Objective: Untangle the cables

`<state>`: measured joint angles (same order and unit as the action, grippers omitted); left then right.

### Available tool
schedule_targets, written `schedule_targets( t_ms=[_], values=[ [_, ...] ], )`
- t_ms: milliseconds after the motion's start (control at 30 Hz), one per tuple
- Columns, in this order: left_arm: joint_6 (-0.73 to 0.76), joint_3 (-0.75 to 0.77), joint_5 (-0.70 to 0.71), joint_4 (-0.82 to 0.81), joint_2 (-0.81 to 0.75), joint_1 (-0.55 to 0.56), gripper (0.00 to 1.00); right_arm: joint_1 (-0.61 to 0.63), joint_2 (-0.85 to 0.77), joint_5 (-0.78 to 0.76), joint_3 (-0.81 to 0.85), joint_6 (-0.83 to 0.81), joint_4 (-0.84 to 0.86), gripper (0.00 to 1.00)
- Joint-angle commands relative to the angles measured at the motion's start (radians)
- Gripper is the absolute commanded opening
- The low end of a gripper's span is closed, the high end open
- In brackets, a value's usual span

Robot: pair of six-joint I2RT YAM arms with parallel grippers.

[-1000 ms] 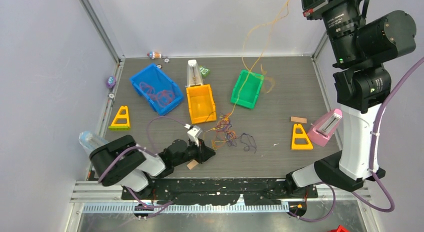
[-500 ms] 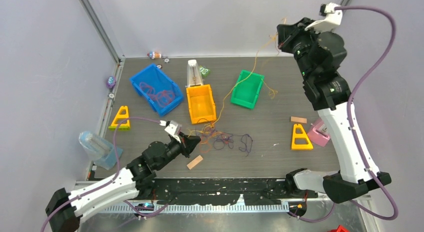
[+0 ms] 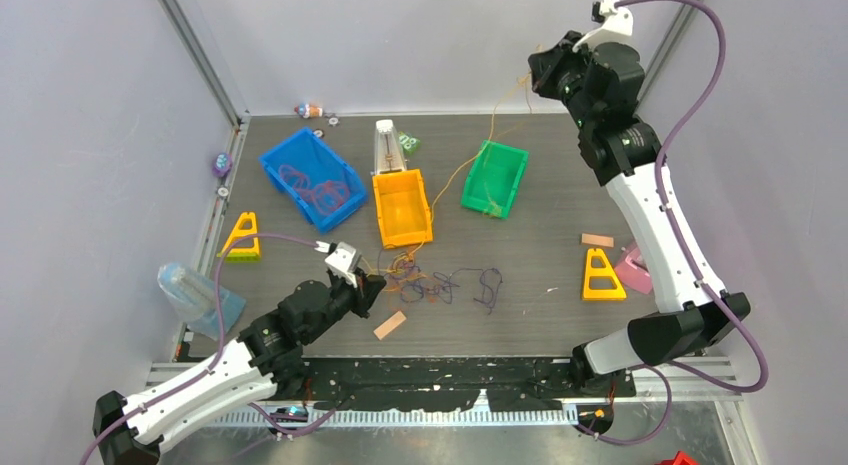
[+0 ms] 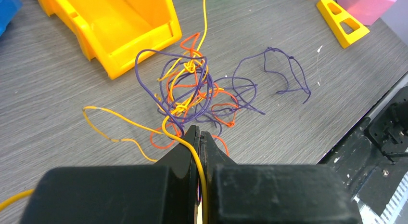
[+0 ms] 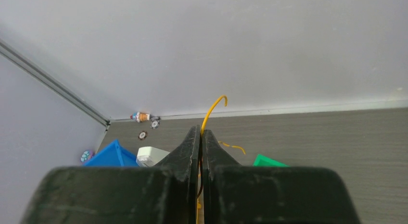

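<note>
Next, I put the cable's end down in the green bin (image 3: 495, 179) and reach for the tangle, because the yellow cable loops through the tangle (image 3: 406, 269), far from my right gripper.
A tangle of purple, orange and yellow cables (image 3: 430, 283) lies on the table in front of the yellow bin; in the left wrist view the tangle (image 4: 192, 94) is just beyond my fingers. My left gripper (image 3: 372, 285) (image 4: 199, 132) is low at the tangle's left edge, shut on a yellow cable (image 4: 168, 127). My right gripper (image 3: 540, 73) (image 5: 200, 131) is raised high at the back, shut on a yellow cable (image 5: 214, 106) that hangs down over the green bin (image 3: 494, 177) toward the tangle.
A blue bin (image 3: 312, 177) holding red cables, a yellow bin (image 3: 402, 207), a metronome-like white object (image 3: 387, 147), two yellow triangular blocks (image 3: 241, 237) (image 3: 602, 276), a pink object (image 3: 632, 266), wooden blocks (image 3: 390, 325) (image 3: 597, 240) and a clear cup (image 3: 190, 290) are on the table.
My right arm has swung down and left with its cable. My left arm has drawn back to the left, and the tangle has spread out sideways.
</note>
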<state>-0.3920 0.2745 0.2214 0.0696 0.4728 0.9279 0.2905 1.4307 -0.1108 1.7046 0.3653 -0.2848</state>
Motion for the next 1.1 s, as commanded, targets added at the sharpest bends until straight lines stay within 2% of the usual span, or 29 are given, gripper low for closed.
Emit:
schedule_targets(
  t_ms=[0, 133, 267, 367, 567, 767, 933, 1067],
  values=[
    [0.006, 0.035, 0.020, 0.003, -0.001, 0.000, 0.00, -0.004, -0.006, 0.063, 0.161, -0.067, 0.047, 0.05],
    [0.005, 0.038, 0.016, -0.011, 0.012, 0.000, 0.00, -0.004, 0.039, 0.093, 0.259, -0.095, 0.018, 0.05],
    [0.009, 0.049, 0.035, -0.005, 0.021, 0.000, 0.00, -0.004, 0.104, 0.113, 0.290, -0.084, 0.025, 0.05],
    [0.014, 0.059, 0.040, 0.002, 0.018, 0.000, 0.00, -0.005, 0.121, 0.119, 0.255, -0.061, 0.070, 0.05],
    [0.009, 0.062, 0.013, 0.011, 0.019, 0.000, 0.00, -0.039, 0.140, 0.136, 0.080, -0.006, 0.218, 0.05],
    [0.003, 0.058, 0.006, 0.012, 0.026, -0.001, 0.00, -0.079, 0.165, 0.180, -0.025, 0.040, 0.277, 0.05],
    [0.014, 0.072, 0.006, 0.013, 0.044, 0.000, 0.00, -0.085, 0.167, 0.202, -0.010, 0.036, 0.279, 0.05],
    [0.018, 0.083, 0.004, 0.008, 0.057, 0.000, 0.00, -0.086, 0.156, 0.210, 0.066, 0.012, 0.228, 0.05]
  ],
)
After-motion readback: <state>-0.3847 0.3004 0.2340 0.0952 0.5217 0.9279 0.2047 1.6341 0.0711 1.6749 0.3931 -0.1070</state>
